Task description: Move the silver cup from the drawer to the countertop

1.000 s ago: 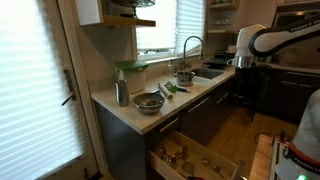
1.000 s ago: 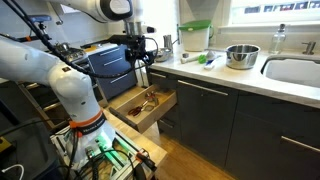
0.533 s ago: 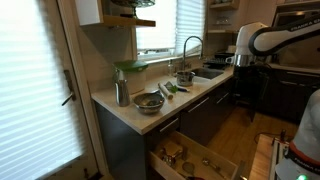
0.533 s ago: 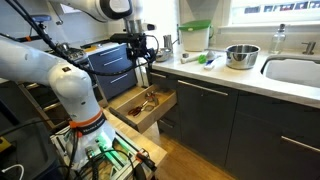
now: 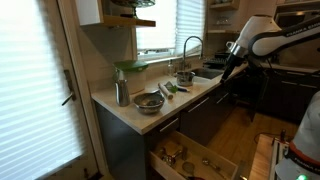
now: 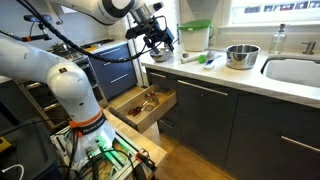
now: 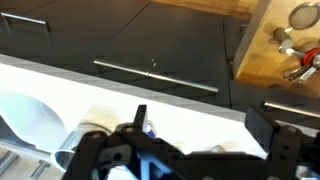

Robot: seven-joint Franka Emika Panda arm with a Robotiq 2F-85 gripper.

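Observation:
The robot's open gripper is tilted above the pale countertop (image 7: 180, 112), away from the drawer, so it should move back over the drawer (image 6: 142, 107) and aim straight down before it goes down for the silver cup.
The drawer (image 6: 157, 112) stands pulled out under the countertop (image 6: 215, 70), with utensils on its pale wood floor; it also shows in an exterior view (image 5: 212, 160). In the wrist view a round silver thing (image 7: 300, 15), a mesh strainer, lies in the drawer (image 7: 262, 50) beside a reddish utensil. My gripper (image 6: 161, 36) hangs tilted above the counter's end, higher than the drawer. In the wrist view its fingers (image 7: 203, 125) are wide apart over the pale countertop (image 7: 190, 95), with nothing clearly held. It also shows in an exterior view (image 5: 231, 66).
On the counter stand a metal bowl (image 6: 241, 55), a container with a green lid (image 6: 195, 36), a silver bottle (image 5: 121, 92) and a pot (image 5: 185, 76) by the faucet (image 5: 190, 45). The sink (image 6: 295, 70) lies further along. Dark cabinet fronts (image 7: 150, 40) are below.
The arm has swung up and over towards the counter's end. The gripper rose from hanging above the drawer and now sits tilted over the countertop.

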